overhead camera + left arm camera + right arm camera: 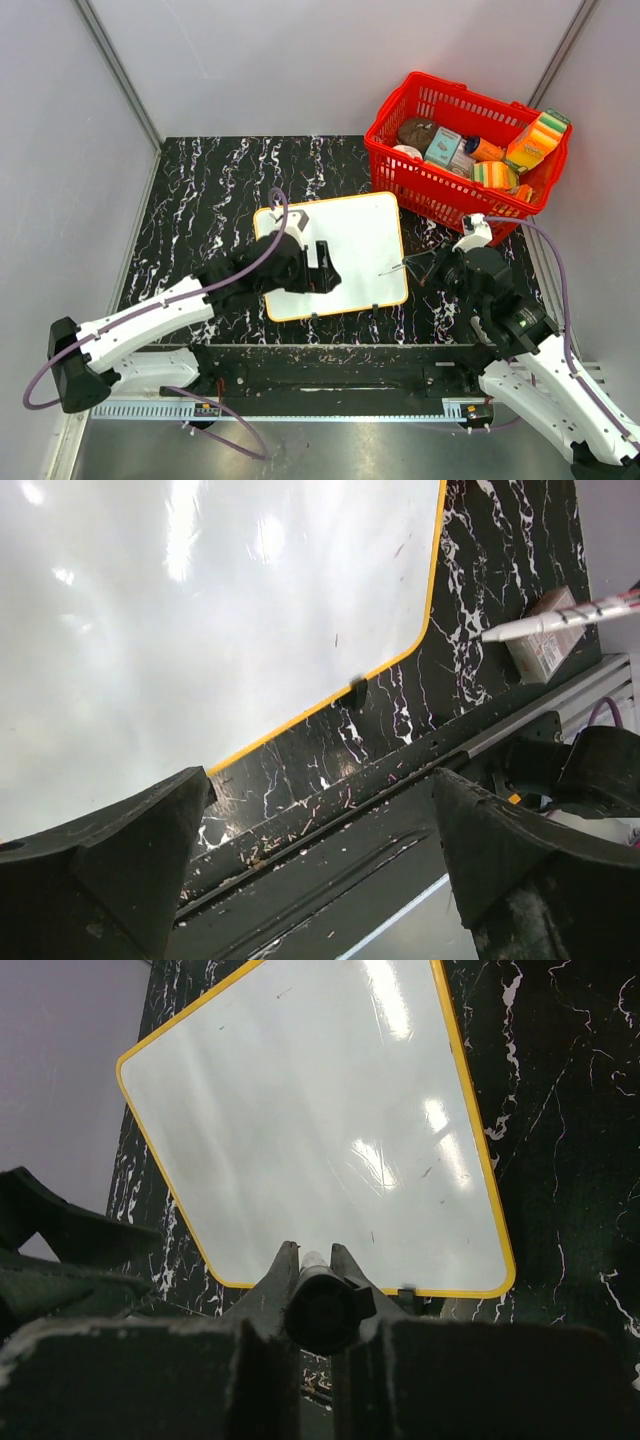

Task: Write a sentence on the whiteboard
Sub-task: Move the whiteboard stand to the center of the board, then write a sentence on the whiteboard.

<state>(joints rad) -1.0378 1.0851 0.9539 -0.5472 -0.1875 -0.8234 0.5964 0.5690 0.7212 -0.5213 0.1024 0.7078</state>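
Note:
The robot's left gripper hovers open above the whiteboard's white surface (356, 262), so it should move away and take hold of the whiteboard's side rim (256, 222) before the right gripper writes with the marker.
The whiteboard (350, 235) lies flat on the black marbled table, white with an orange-yellow rim. Its surface (310, 1130) carries only a few faint specks. My left gripper (328, 268) hovers over the board's near-left part, open, with nothing between its fingers (130, 840). In the left wrist view the board (200, 610) fills the upper left. My right gripper (313, 1252) is shut on a marker (322, 1305), just off the board's near-right edge. The marker (400, 267) points left toward the board, and its white barrel (555, 622) shows in the left wrist view.
A red basket (395, 175) holding several packets and cans stands at the back right, just beyond the board's far corner. Grey walls enclose the table (200, 200) on three sides. A metal rail (330, 385) runs along the near edge between the arm bases.

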